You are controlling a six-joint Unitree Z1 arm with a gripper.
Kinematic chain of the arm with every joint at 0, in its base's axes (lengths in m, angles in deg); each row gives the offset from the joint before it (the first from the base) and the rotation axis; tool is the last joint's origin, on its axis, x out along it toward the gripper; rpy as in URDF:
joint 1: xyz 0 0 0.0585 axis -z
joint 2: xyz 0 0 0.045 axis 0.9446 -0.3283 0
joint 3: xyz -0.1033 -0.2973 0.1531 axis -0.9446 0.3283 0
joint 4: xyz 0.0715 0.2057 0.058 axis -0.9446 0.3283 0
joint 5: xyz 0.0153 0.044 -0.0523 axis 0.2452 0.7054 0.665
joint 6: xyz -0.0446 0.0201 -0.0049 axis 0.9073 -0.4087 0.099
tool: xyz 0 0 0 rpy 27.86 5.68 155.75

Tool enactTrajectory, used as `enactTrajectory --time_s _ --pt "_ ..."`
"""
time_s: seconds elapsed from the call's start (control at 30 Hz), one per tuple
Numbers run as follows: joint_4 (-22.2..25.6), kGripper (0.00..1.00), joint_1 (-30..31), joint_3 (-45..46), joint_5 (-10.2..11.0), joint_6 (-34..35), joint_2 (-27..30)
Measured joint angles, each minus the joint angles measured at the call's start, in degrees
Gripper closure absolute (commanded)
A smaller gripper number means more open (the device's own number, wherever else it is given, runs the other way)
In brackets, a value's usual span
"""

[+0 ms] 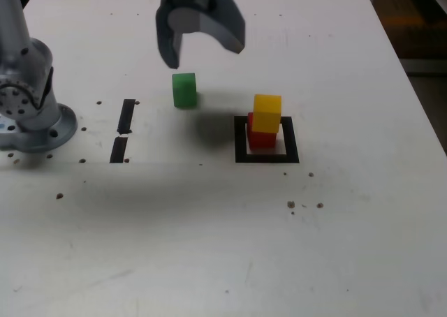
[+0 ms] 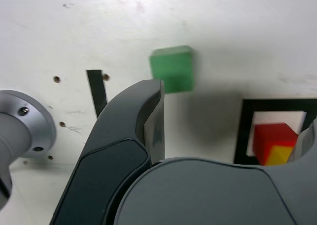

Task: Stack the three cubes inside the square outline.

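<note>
The green cube (image 1: 184, 91) is clear of the yellow cube and square to the robot's open fingers, so the gripper should keep going down until the fingers are on either side of the green cube (image 1: 185, 98).
The yellow cube (image 1: 267, 112) sits on the red cube (image 1: 262, 139) inside the square outline (image 1: 265, 158), a little askew. The green cube (image 1: 184, 90) lies alone on the white table, to the exterior view's left of the outline. My gripper (image 1: 206, 53) hangs open and empty above the table, just behind the green cube and not touching it. In the wrist view the green cube (image 2: 172, 69) lies beyond one dark finger (image 2: 151, 121). The red cube (image 2: 267, 138) and yellow cube (image 2: 278, 155) show inside the outline (image 2: 245, 131), partly hidden by the gripper (image 2: 230, 131) body.
The arm's grey round base (image 1: 31, 118) stands at the exterior view's left. Two short black tape strips (image 1: 126, 116) (image 1: 119, 149) lie between base and cubes. Small screw holes dot the table. The table's edge (image 1: 419, 100) runs down the exterior view's right.
</note>
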Motion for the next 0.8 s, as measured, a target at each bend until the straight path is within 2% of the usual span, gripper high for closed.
enactTrajectory --time_s 0.23,0.47,0.67,0.8 --pt "-3.3 0.00 -2.5 5.8 1.2 -0.3 0.4" --pt "-7.8 0.00 -4.6 9.4 1.4 -0.9 -0.5" --pt "-12.7 0.01 -7.7 10.6 0.0 -3.9 -5.4" --pt "-14.4 0.02 -8.8 10.6 -0.6 -5.5 -7.9"
